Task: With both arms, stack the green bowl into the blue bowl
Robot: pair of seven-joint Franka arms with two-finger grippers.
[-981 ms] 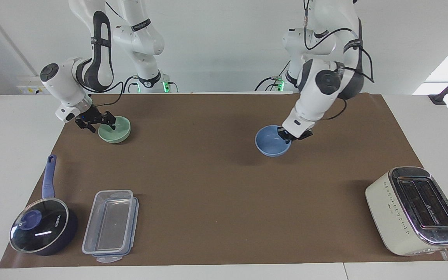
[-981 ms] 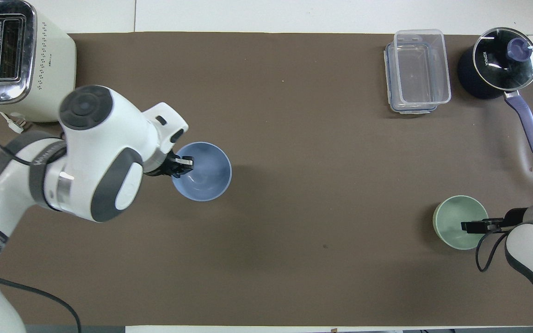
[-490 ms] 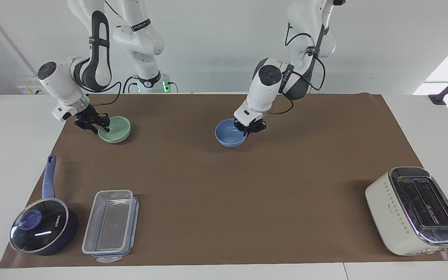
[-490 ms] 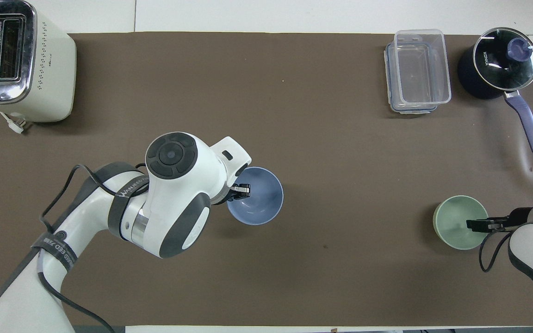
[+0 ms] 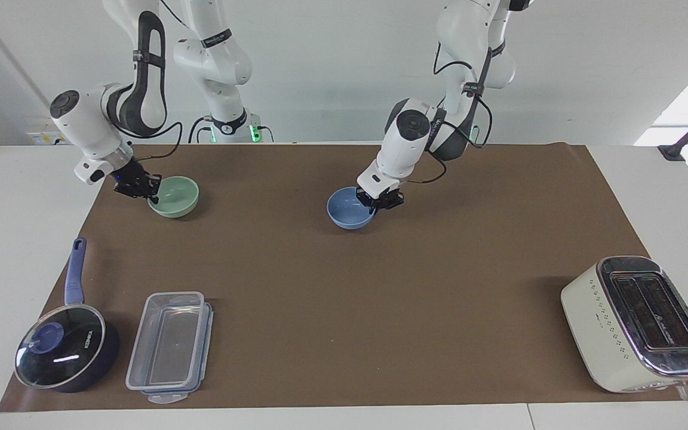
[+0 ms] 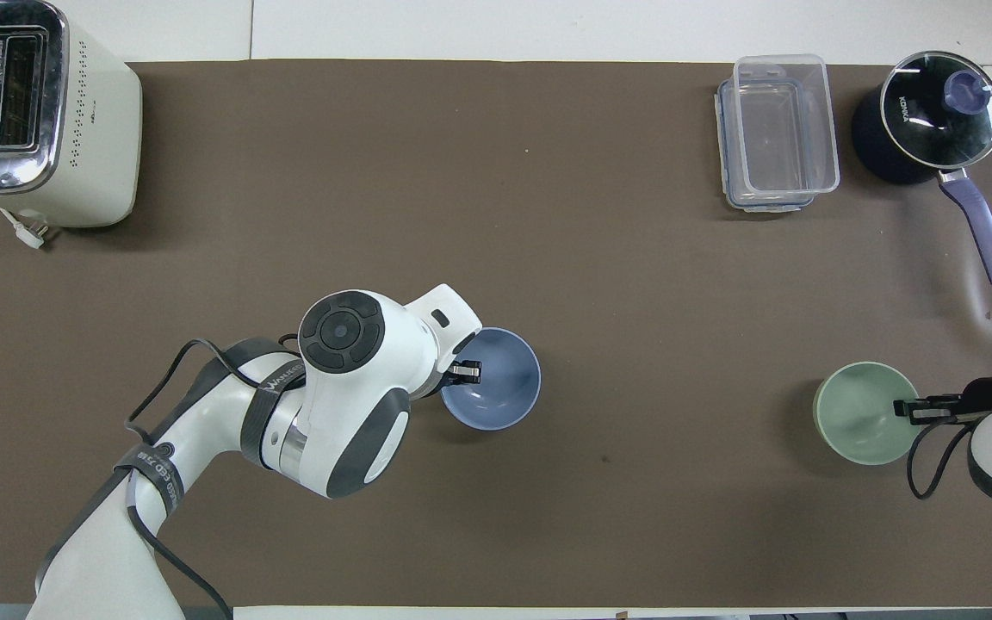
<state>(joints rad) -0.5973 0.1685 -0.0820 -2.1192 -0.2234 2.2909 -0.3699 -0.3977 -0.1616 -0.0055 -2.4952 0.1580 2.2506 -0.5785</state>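
My left gripper should first open and back away toward the toaster, because it reaches over the blue bowl [image 6: 503,382], where the green bowl has to go.
The blue bowl [image 5: 347,209] [image 6: 500,383] sits low over the middle of the brown mat. My left gripper [image 5: 375,204] [image 6: 465,372] is shut on the part of its rim toward the left arm's end. The green bowl [image 5: 178,194] [image 6: 858,413] is at the right arm's end of the mat, about as near to the robots as the blue bowl. My right gripper [image 5: 151,196] [image 6: 906,411] is shut on its rim at the side toward the table's end. Whether either bowl touches the mat I cannot tell.
A cream toaster [image 5: 636,322] [image 6: 31,112] stands far from the robots at the left arm's end. A clear lidded container [image 5: 168,346] [image 6: 776,129] and a dark blue saucepan [image 5: 63,352] [image 6: 926,120] with a glass lid lie far from the robots at the right arm's end.
My left arm has carried the blue bowl toward the middle of the mat and a little nearer the robots. My right gripper has closed on the green bowl's rim, shifting the bowl slightly.
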